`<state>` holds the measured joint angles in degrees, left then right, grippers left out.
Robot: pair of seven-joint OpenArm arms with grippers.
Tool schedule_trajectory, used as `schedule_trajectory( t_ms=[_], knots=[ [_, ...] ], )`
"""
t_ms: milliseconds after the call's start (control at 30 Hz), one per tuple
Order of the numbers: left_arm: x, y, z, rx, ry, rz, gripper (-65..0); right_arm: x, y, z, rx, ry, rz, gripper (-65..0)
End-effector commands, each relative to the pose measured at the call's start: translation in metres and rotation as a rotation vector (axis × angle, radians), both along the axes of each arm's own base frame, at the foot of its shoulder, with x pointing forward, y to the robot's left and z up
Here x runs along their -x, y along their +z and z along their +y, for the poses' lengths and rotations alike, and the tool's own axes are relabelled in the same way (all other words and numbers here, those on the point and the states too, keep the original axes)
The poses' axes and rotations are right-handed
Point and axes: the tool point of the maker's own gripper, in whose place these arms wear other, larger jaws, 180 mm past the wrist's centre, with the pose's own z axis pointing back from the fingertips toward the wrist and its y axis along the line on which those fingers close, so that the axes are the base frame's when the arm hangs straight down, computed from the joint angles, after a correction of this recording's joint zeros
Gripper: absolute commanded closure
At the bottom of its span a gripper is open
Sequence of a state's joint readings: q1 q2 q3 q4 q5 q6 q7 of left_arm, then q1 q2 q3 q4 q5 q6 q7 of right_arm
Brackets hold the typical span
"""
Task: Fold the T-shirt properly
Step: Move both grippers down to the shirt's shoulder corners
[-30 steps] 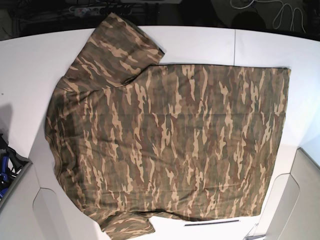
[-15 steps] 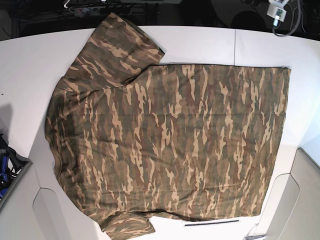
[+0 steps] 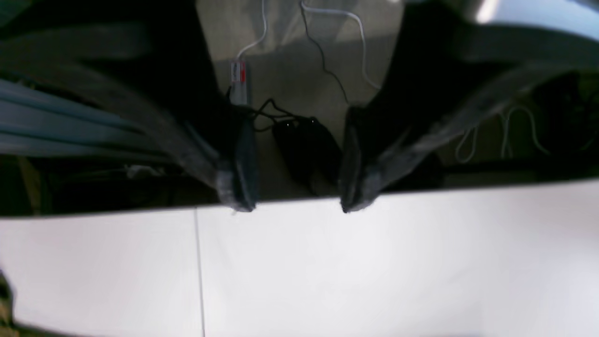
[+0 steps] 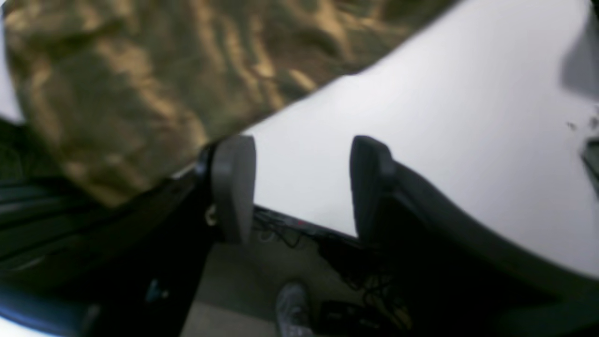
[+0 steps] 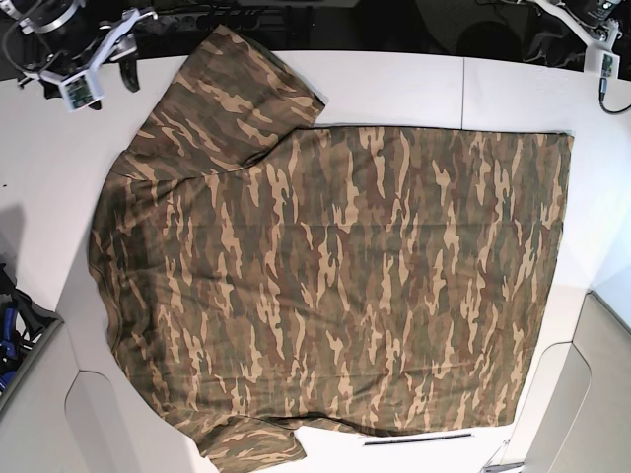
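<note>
My right gripper should move in and pinch the sleeve's long edge (image 5: 179, 89) before folding, because its open fingers are over the white table (image 5: 118, 97) beside the upper sleeve.
The T-shirt (image 5: 335, 276) lies spread flat on the white table (image 5: 394, 89), one sleeve (image 5: 237, 89) at the far edge and the other (image 5: 251, 443) at the near edge. My right gripper (image 5: 123, 49) hovers at the far left corner just beside the upper sleeve. In the right wrist view it (image 4: 299, 187) is open and empty, with camouflage cloth (image 4: 140, 70) just left of its fingers. My left arm (image 5: 590, 30) sits at the far right corner, away from the shirt. Its gripper (image 3: 295, 206) is open and empty over the table's far edge.
A seam (image 5: 463, 89) runs across the table. A blue and black object (image 5: 10, 325) lies at the left edge and a dark strip (image 5: 419, 439) near the front edge. Cables and a dark box (image 3: 304, 145) lie on the floor beyond the far edge.
Both arms have come into the base view at the far corners, the right one beside the upper sleeve. The T-shirt has not moved.
</note>
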<state>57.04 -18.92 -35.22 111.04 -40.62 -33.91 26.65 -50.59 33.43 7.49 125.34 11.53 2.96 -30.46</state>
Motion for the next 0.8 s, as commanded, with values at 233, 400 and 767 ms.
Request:
schedule_trajectory(
  t_ms=[233, 400, 767],
  knots=[
    [-0.029, 0.015, 0.005, -0.025, -0.043, -0.074, -39.2, -0.008, -0.038, -0.010, -0.172, -0.140, 0.055, -31.9],
    [-0.035, 0.019, 0.016, -0.059, -0.034, -0.074, -39.2, -0.009, -0.061, 0.012, -0.335, -0.183, 0.118, -31.9],
    [-0.046, 0.025, 0.018, -0.067, -0.038, -0.115, -39.2, -0.006, -0.076, 0.050, -0.593, -0.266, 0.155, -31.9]
  ],
)
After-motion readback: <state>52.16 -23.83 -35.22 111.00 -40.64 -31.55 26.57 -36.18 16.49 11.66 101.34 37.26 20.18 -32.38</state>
